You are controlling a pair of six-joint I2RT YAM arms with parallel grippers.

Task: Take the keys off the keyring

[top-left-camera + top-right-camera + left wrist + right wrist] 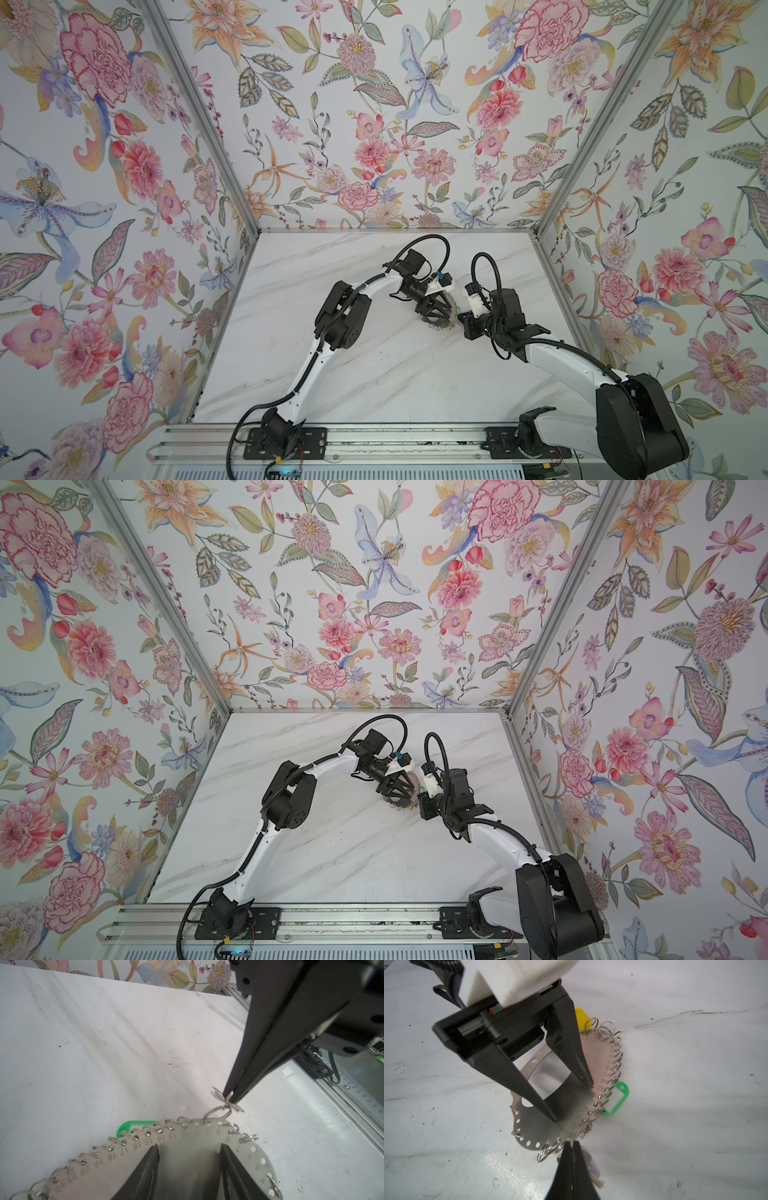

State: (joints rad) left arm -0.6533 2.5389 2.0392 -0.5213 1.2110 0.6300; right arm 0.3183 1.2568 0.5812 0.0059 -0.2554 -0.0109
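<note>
The grey plate's flat side (571, 1100) has my left gripper's open fingers resting on it, so my left gripper should go to the plate's rim (577, 1129) next to the wire ring and close there.
The keyring (187, 1157) is a flat grey plate with numbered holes, lying on the white table in both top views (441, 322) (402, 803). Small silver rings fringe its edge. My left gripper (189, 1145) is open, and both fingertips rest on the plate (533, 1130). My right gripper (572, 1144) is shut on a small wire ring (229, 1096) at the plate's rim. A key with a lilac tag (591, 1165) hangs beneath that grip. A green tag (618, 1099) lies half under the plate's ringed edge. A yellow tag (581, 1018) shows behind the left finger.
The marble table (374, 374) is walled by floral panels at the back and both sides. An aluminium rail (374, 440) with both arm bases runs along the front. The two grippers meet right of the table's middle, tips close together.
</note>
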